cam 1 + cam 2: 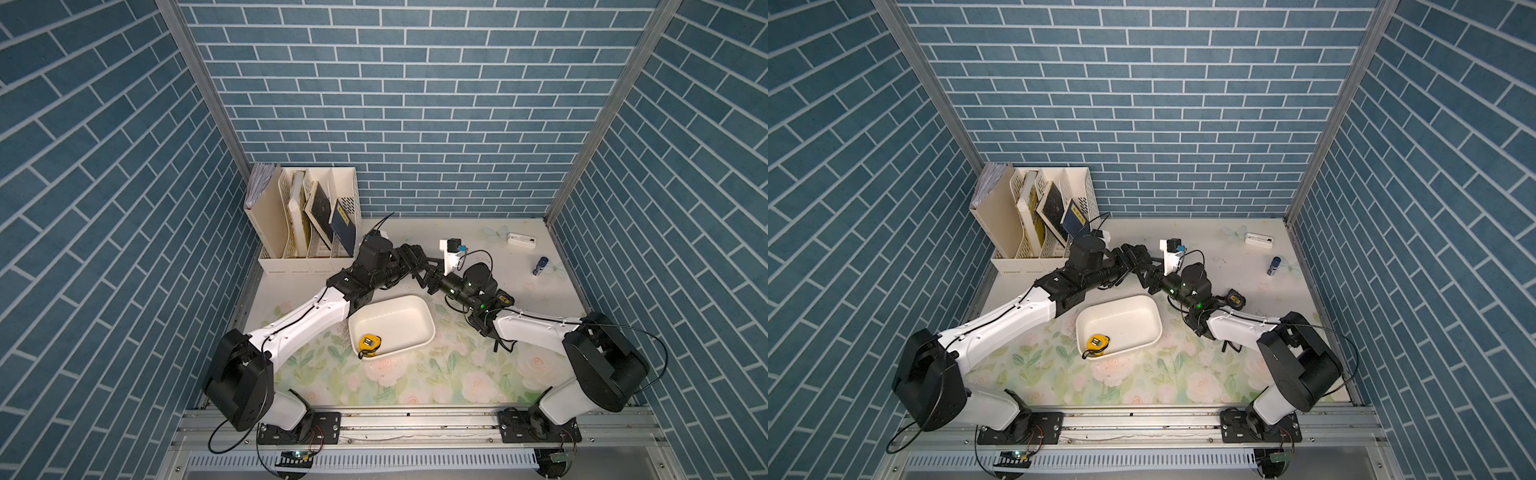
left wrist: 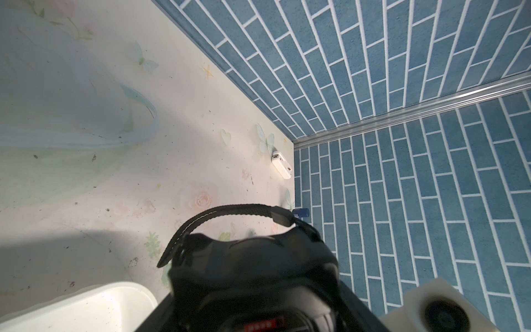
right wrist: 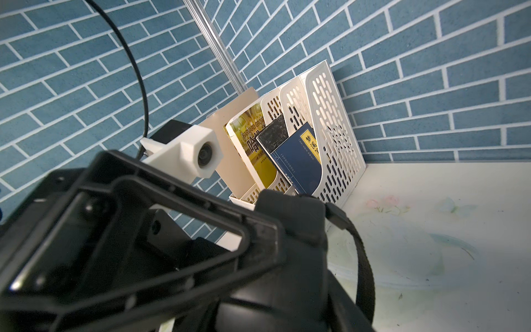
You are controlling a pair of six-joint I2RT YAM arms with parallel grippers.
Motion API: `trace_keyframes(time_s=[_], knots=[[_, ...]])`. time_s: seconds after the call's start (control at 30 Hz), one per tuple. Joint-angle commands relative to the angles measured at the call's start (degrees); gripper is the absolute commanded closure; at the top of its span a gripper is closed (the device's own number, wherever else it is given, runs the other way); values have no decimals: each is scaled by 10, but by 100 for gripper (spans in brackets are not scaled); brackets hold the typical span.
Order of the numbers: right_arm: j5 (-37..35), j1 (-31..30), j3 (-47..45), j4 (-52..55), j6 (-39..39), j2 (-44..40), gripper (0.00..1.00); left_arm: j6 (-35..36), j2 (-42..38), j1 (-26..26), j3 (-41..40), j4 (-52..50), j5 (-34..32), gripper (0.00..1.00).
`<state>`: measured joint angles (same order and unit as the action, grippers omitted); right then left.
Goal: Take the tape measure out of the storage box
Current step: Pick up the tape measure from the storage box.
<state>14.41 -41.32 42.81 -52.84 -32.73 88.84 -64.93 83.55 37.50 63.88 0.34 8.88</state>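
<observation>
I have both grippers on the black tape measure (image 2: 253, 255), so I should open my left gripper and move it back to the storage box (image 1: 396, 324) while my right gripper takes the tape measure away.
The white storage box (image 1: 432, 328) sits mid-table in both top views, and its corner shows in the left wrist view (image 2: 86, 304). A yellow tape measure (image 1: 369, 343) lies in its near left corner. Behind the box my left gripper (image 1: 415, 262) and right gripper (image 1: 430, 279) meet tip to tip. Between them is a black tape measure (image 2: 258, 258) with a looped wrist strap (image 2: 224, 211). Its body fills both wrist views (image 3: 273, 287), and both grippers are shut on it. A second black tape measure (image 1: 504, 300) lies on the table right of the box, beside the right arm.
A cream file rack (image 1: 307, 220) holding books stands at the back left corner. A small white device (image 1: 520, 240) and a blue cylinder (image 1: 540, 264) lie at the back right. Blue brick walls close in three sides of the floral table.
</observation>
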Motion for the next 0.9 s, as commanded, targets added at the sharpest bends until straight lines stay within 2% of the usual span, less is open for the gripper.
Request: trace_keyframes(time_s=[0.0,0.1,0.2,0.27,0.43,0.6,0.7,0.87], knots=[[-12,-9,11,3,20,-5,100,9,-20,7,2,30,34,46],[-22,-9,6,16,24,-16,100,15,-25,5,2,24,31,21],[-33,-8,2,24,30,-29,100,19,-26,3,3,17,31,6],[-35,-8,0,27,31,-35,100,20,-24,1,2,17,33,2],[-50,-8,0,42,37,-48,100,25,-23,-3,3,12,38,0],[-119,7,5,130,53,-76,100,69,-32,-16,16,-58,27,0],[-135,43,2,183,36,-87,100,115,-40,-23,28,-139,-4,0],[-104,126,-13,245,-20,-85,100,172,-52,-26,28,-248,-49,0]])
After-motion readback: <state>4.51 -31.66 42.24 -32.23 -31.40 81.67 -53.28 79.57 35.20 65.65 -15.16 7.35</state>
